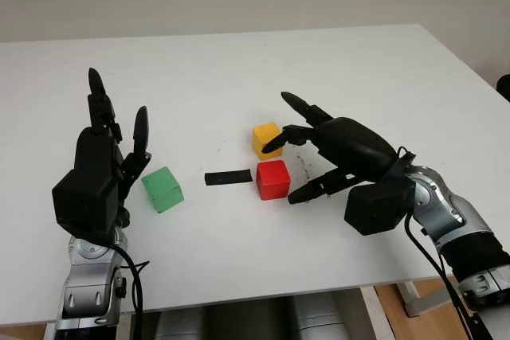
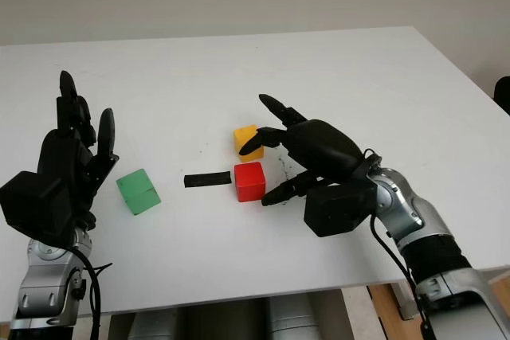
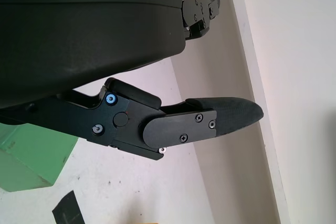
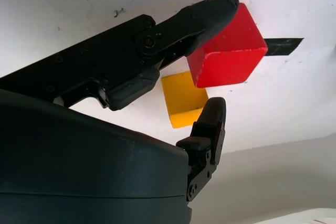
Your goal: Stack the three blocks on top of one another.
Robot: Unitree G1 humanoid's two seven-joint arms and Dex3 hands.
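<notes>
My gripper is to lift the red block, and a narrow gap (image 1: 268,160) separates the red and yellow blocks, so the yellow block (image 1: 266,141) will stay behind, nudged slightly.
On the white table (image 1: 335,69) a red block (image 1: 272,178) stands just in front of a yellow block (image 1: 266,138), the two almost touching. A green block (image 1: 162,189) sits apart to the left. My right hand (image 1: 285,155) is open and comes in from the right. One finger is over the yellow block's near corner and the thumb lies by the red block's right side (image 4: 226,51). It grips neither. My left hand (image 1: 119,129) is open and held upright just left of the green block (image 3: 31,156).
A short strip of black tape (image 1: 228,177) lies flat between the green and red blocks. The table's front edge runs close below both arms, and its right edge slants away at the far right.
</notes>
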